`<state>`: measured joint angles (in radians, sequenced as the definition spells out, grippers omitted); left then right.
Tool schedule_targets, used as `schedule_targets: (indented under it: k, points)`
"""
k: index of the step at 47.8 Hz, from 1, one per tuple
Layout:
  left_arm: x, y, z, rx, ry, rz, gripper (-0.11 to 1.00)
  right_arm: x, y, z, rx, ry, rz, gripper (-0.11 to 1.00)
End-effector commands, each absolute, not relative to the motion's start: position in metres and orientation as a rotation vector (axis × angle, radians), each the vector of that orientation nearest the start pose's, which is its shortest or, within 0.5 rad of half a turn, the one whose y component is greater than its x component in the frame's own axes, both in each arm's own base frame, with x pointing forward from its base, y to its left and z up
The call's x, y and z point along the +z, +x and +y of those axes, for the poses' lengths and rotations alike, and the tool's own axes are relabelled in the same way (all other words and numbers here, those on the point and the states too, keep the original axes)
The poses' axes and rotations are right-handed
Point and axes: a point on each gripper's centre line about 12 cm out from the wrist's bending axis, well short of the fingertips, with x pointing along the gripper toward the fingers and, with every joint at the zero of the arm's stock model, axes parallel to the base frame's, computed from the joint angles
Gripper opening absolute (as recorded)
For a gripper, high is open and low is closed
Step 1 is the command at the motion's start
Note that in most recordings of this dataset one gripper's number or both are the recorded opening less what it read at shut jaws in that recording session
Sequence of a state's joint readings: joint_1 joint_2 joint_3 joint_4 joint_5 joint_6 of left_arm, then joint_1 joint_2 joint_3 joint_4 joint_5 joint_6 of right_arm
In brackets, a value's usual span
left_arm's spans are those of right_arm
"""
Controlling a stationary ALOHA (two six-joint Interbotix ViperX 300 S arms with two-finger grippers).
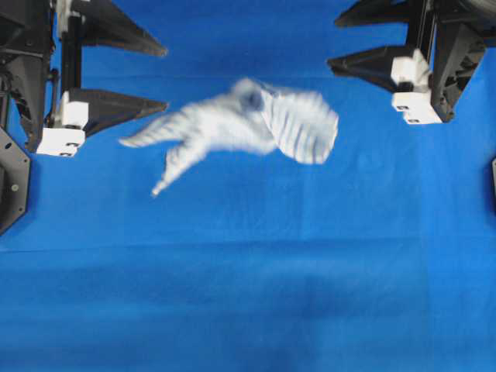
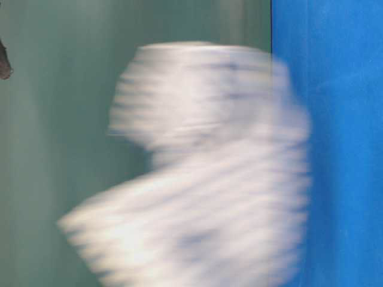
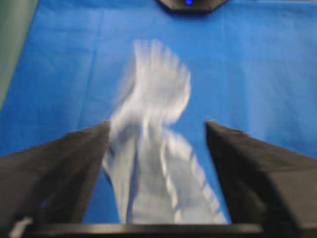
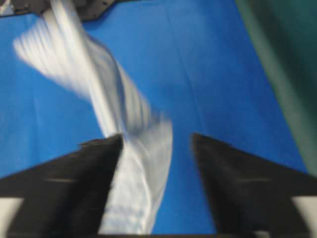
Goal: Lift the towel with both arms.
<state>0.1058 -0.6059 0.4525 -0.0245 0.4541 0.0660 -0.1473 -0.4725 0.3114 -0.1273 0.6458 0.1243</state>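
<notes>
I expect the towel (image 1: pixel 298 125), which is bunched and twisted with a loose tail (image 1: pixel 170 168), to hang in droopy, overlapping folds when I lift it.
The towel (image 1: pixel 248 124), white with thin blue-grey stripes, is smeared by motion blur between the two arms, bunched and twisted, over the blue sheet (image 1: pixel 248 294). My left gripper (image 1: pixel 165 77) stands open at the upper left, its fingers wide apart. The right gripper (image 1: pixel 333 43) is likewise open at the upper right. In the left wrist view the towel (image 3: pixel 153 94) streams between the spread jaws of the left gripper (image 3: pixel 157 124), gripped by neither. The right wrist view shows the towel (image 4: pixel 79 54) falling free below the right gripper (image 4: pixel 156 136), touching neither finger. At table level the towel (image 2: pixel 209 179) fills the frame as a blur.
The blue sheet covers the whole table. A green wall (image 2: pixel 60 119) stands behind it. A black arm base sits at the top of the left wrist view (image 3: pixel 188 4).
</notes>
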Motion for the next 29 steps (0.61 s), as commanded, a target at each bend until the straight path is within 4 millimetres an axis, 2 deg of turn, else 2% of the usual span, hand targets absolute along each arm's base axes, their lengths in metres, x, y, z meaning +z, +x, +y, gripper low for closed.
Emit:
schedule_targets:
  k: [1, 5, 9, 15, 29]
  points:
    - [0.426, 0.282, 0.027, 0.084, 0.028, 0.273, 0.83, 0.428, 0.309, -0.055, -0.224, 0.031, 0.438, 0.67]
    - [0.421, 0.282, 0.027, 0.083, 0.025, 0.284, 0.93, 0.427, 0.309, -0.055, -0.225, 0.031, 0.441, 0.61]
    - [0.414, 0.283, 0.025, 0.076, 0.023, 0.302, 0.92, 0.421, 0.310, -0.055, -0.225, 0.034, 0.455, 0.62]
    - [0.396, 0.288, 0.021, 0.062, 0.022, 0.340, 0.92, 0.402, 0.314, -0.051, -0.211, 0.040, 0.502, 0.62]
    - [0.321, 0.301, 0.016, 0.039, 0.015, 0.476, 0.92, 0.333, 0.330, -0.046, -0.193, 0.077, 0.600, 0.62]
